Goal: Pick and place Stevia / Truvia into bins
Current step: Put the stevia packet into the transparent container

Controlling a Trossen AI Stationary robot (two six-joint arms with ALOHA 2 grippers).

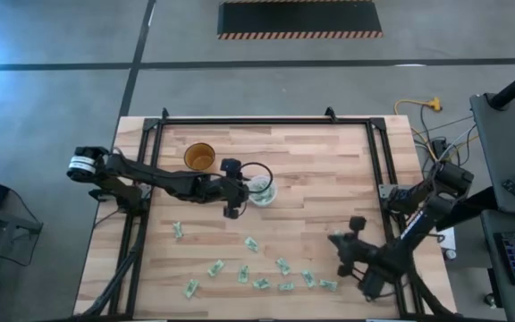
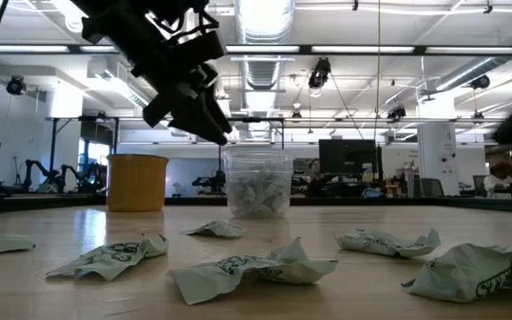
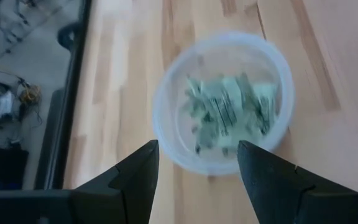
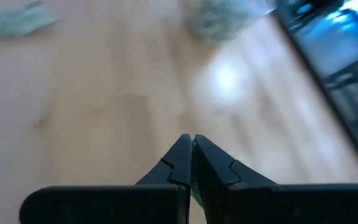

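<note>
The robot's right gripper has a sachet (image 4: 196, 195) pinched between its shut fingers and the clear bin (image 1: 262, 190) stands open, so the robot should keep carrying the sachet until it is over the bin.
The clear bin (image 1: 262, 190) stands upright on the wooden table with several Stevia sachets (image 3: 229, 109) inside it. My left gripper (image 3: 197, 165) hangs open just above the bin's left side (image 2: 256, 182), fingers slanting down, with nothing between them. More crumpled green-and-white sachets (image 1: 251, 243) lie flat across the near part of the table (image 2: 252, 267). My right gripper (image 4: 192, 146) is shut above bare wood near the table's right near corner (image 1: 336, 241), and a sachet shows between its fingers.
An amber-brown cup (image 1: 199, 157) stands upright to the far left of the bin (image 2: 138, 182). A black metal frame (image 1: 266, 121) runs along the table's edges. Bare wood lies between the bin and the scattered sachets.
</note>
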